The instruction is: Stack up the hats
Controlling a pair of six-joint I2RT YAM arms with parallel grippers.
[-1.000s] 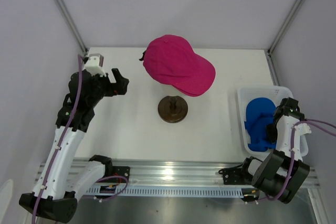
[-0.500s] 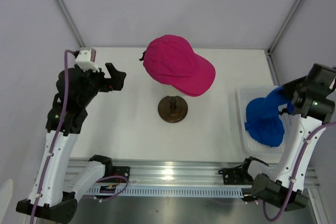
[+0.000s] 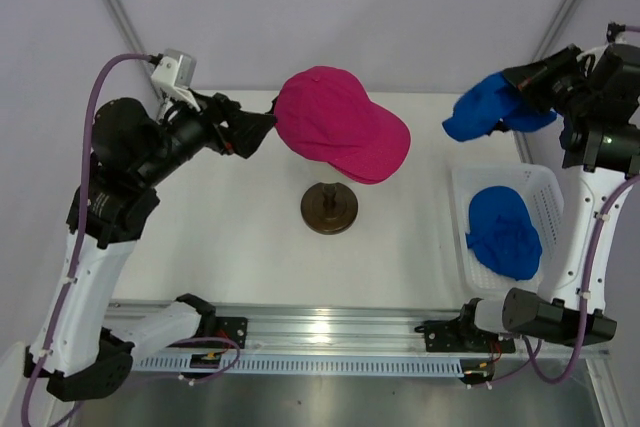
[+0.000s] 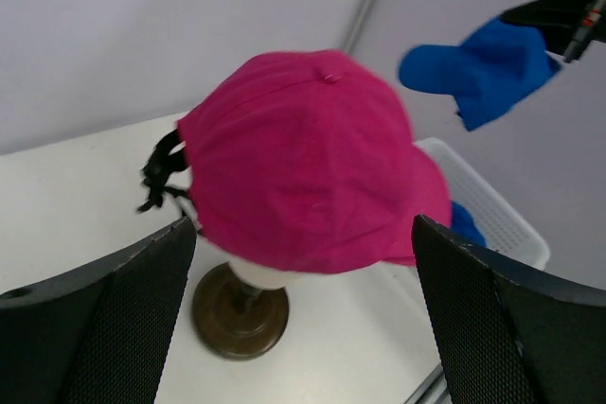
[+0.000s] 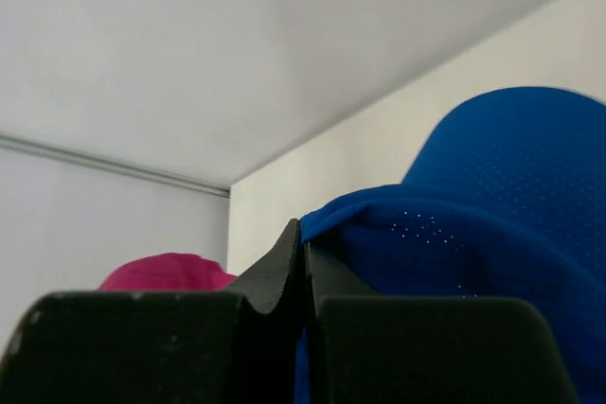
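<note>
Next, I grab the blue hat (image 3: 485, 104), which hangs bunched from one edge in my right gripper, by its free edge (image 3: 480, 132) with my left gripper before it goes over the pink hat.
A magenta-pink hat (image 3: 340, 137) sits on a cream mannequin head (image 4: 258, 276) over a dark round stand (image 3: 329, 208). My left gripper (image 3: 262, 132) is open just left of the pink hat, level with its back strap; in the left wrist view the pink hat (image 4: 312, 167) lies ahead between the spread fingers (image 4: 114, 328). My right gripper (image 3: 515, 87) is raised at the back right, shut on the edge of a blue hat (image 3: 488, 107) that hangs in the air. The right wrist view shows the fingertips (image 5: 294, 248) pinching that blue hat's fabric (image 5: 492, 224). Another blue hat (image 3: 505, 232) lies in the basket.
A white slotted basket (image 3: 545, 192) stands at the table's right edge, under the raised right arm. Slanted metal frame posts (image 3: 125, 22) rise at the back corners, and a metal rail (image 3: 330, 332) runs along the near edge.
The right arm has lifted a blue hat out of the basket, up and toward the back. The left gripper has swung right and up toward the pink hat, staying open.
</note>
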